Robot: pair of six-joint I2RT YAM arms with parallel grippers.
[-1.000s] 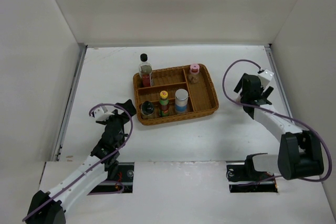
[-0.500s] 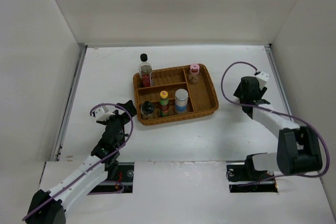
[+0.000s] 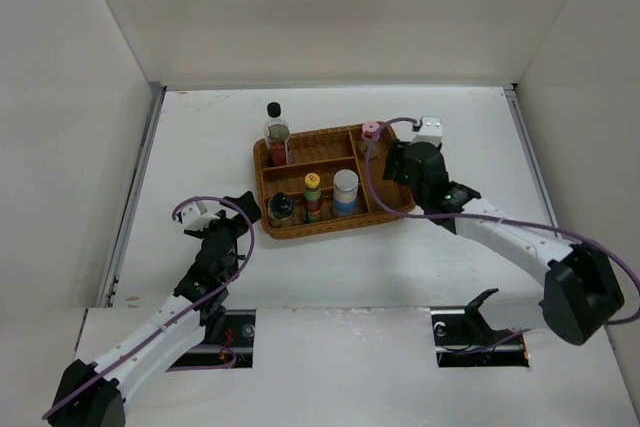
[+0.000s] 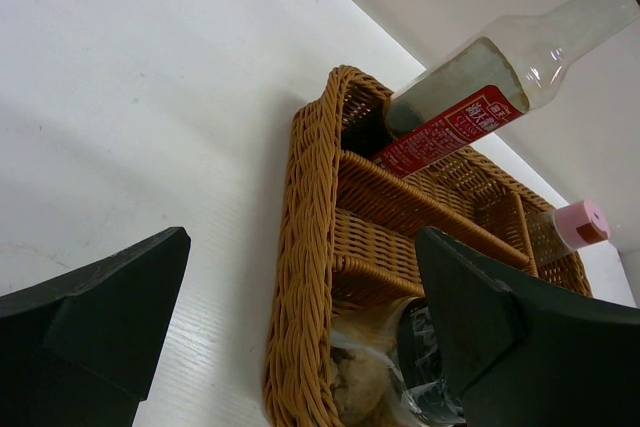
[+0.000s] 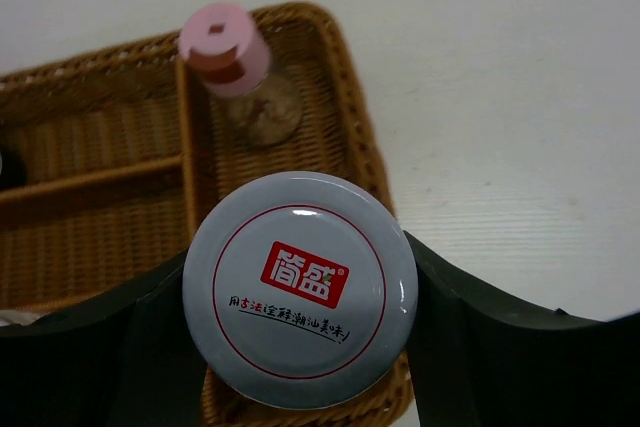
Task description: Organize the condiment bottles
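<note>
I should carry on lowering the pale-lidded jar (image 5: 300, 289) with my right gripper, as it hangs upright over a free part of the tray's bottom (image 3: 382, 184) near the pink-capped bottle, until it stands there.
The brown wicker tray (image 3: 340, 224) holds the tall clear black-capped bottle (image 3: 273, 134), the pink-capped bottle (image 3: 371, 138), the green-yellow-capped bottle (image 3: 313, 196), the blue-labelled white-capped bottle (image 3: 345, 191) and the short black-capped jar (image 3: 281, 209). My right gripper (image 3: 396, 163) is shut on the squat pale-lidded jar (image 5: 300, 289) above the tray's right compartment, just in front of the pink-capped bottle (image 5: 235, 62). My left gripper (image 3: 236, 210) is open and empty by the tray's front left corner. The left wrist view shows the black-capped jar (image 4: 400, 377) and the tall bottle (image 4: 480, 87).
The tray's right compartment (image 5: 350, 107) holds only the pink-capped bottle at its far end. White walls close the table at the left, back and right. The tray's left wall (image 4: 310, 247) shows beyond and below my left fingers.
My right arm has swung left from the table's right side to above the tray's right compartment, carrying the squat jar. My left arm has not moved.
</note>
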